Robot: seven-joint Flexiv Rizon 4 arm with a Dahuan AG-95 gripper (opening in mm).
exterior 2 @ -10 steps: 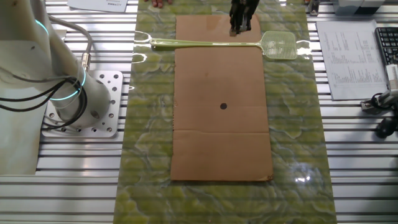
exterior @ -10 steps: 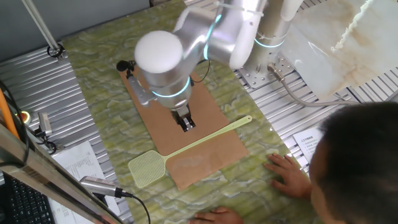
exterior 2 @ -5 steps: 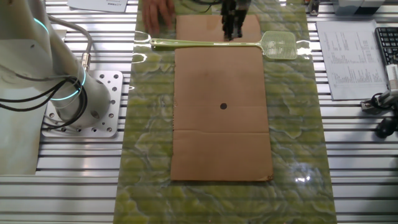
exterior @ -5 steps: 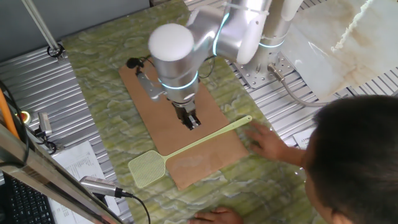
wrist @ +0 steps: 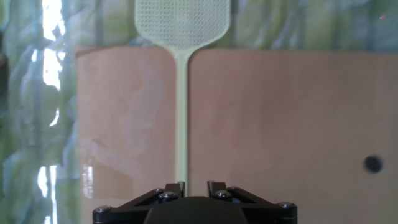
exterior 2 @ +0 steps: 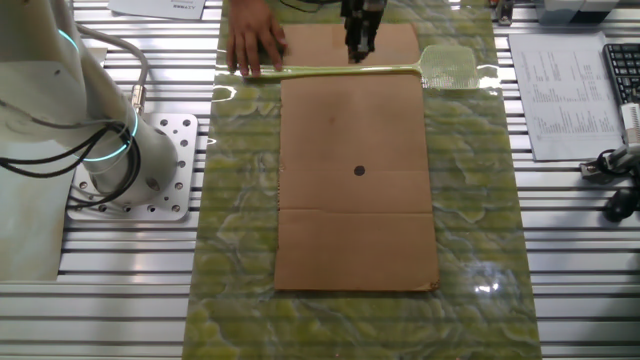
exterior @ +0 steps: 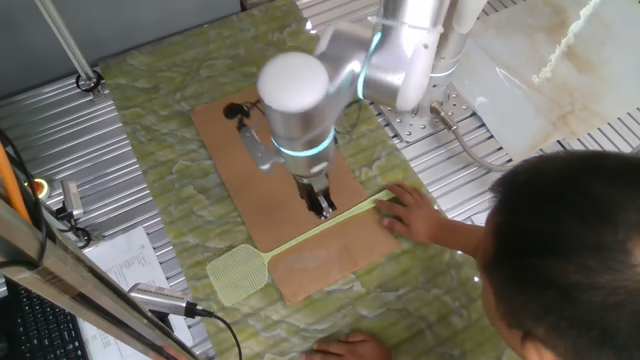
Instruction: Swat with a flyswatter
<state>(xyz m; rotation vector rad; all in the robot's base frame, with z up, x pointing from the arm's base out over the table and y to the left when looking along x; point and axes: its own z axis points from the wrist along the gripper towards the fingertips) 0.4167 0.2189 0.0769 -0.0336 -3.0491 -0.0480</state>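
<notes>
My gripper will lift the flyswatter, and the mesh head (exterior: 239, 275) should stay stretched out in line with the thin handle (exterior: 292, 243), because that handle runs straight past the board's edge.
The pale yellow-green flyswatter (exterior: 300, 238) lies across the near end of the brown board (exterior: 270, 200), with its mesh head (exterior: 236, 271) off the board's edge on the green mat. My gripper (exterior: 323, 209) hangs just above the middle of the handle, jaws slightly apart and empty. In the hand view the handle (wrist: 181, 118) runs from the head (wrist: 183, 22) down to under the left fingertip (wrist: 179, 187), not between the two. In the other fixed view my gripper (exterior 2: 357, 48) is right over the handle (exterior 2: 340, 70).
A person's hand (exterior: 410, 212) rests on the handle's far end, also seen in the other fixed view (exterior 2: 254, 45); the head and shoulder fill the lower right. A black dot (exterior 2: 360, 170) marks the board's middle. Papers and a microphone (exterior: 160, 297) lie left.
My gripper has moved along the board toward the handle's free end and closer to the swatter. The person's hand has reached in and settled on the handle's end.
</notes>
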